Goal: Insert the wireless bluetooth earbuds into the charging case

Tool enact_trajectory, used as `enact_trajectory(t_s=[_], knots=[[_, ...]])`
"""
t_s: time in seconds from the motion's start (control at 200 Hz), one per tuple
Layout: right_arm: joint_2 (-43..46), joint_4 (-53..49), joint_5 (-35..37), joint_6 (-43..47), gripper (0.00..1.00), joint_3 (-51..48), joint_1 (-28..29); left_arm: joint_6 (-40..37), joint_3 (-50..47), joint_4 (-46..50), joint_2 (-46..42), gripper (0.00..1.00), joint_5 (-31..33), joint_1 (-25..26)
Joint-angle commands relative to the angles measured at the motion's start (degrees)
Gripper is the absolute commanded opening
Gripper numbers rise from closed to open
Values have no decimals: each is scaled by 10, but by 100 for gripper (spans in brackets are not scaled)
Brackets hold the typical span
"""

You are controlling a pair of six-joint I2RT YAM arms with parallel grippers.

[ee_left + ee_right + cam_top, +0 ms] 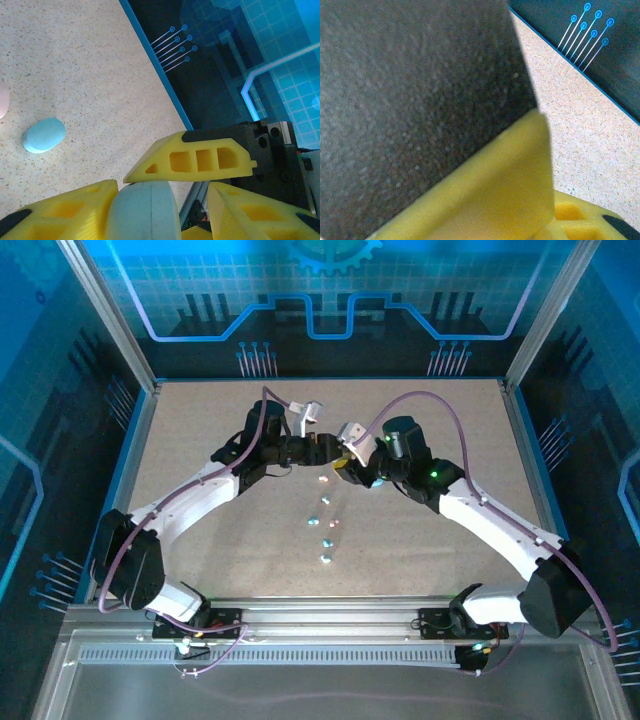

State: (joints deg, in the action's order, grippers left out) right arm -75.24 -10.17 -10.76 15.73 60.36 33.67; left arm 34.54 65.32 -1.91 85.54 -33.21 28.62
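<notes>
My left gripper should hold the case while my right gripper moves back and takes its sides (173, 217), because my right gripper's finger is across the charging case's top edge (152, 183).
A teal-blue charging case (145, 210) hangs in the air where both arms meet over the middle of the table. My right gripper (348, 462) is shut on it, one yellow finger (190, 160) lying across its top edge. My left gripper (162, 200) straddles the case. Its left finger (55, 210) is against the case, and a gap shows before the other finger (260, 215). Several tiny pink and teal earbuds (326, 501) lie in a loose line on the table, just in front of the grippers. In the right wrist view a yellow finger (485, 195) sits under a dark blurred surface.
A second blue case (44, 135) lies on the speckled table near the right arm, seen from above as a teal spot (378, 483). A pink rounded thing (2, 100) is cut off by the frame edge. The table's blue-edged right wall (160, 75) is close behind.
</notes>
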Motion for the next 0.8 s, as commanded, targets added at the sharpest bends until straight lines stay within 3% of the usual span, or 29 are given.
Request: enact_trajectory(t_s=[0.0, 0.22, 0.375, 0.47, 0.61, 0.69, 0.795], knots=[[-1, 13, 13, 11, 40, 17, -8, -7, 22, 20, -2, 50, 10, 3], [3, 11, 26, 8, 41, 13, -9, -10, 25, 31, 0, 36, 16, 3], [3, 3, 29, 4, 42, 15, -9, -5, 26, 30, -1, 19, 18, 3], [17, -5, 39, -21, 53, 19, -11, 12, 23, 17, -6, 13, 17, 1], [75, 72, -19, -73, 67, -34, -46, 68, 14, -32, -10, 11, -1, -6], [104, 128, 9, -70, 82, -77, -53, 104, 3, -68, -13, 9, -9, -9], [106, 140, 3, 15, 79, -96, -56, 130, -5, -93, -18, 8, -13, -12]])
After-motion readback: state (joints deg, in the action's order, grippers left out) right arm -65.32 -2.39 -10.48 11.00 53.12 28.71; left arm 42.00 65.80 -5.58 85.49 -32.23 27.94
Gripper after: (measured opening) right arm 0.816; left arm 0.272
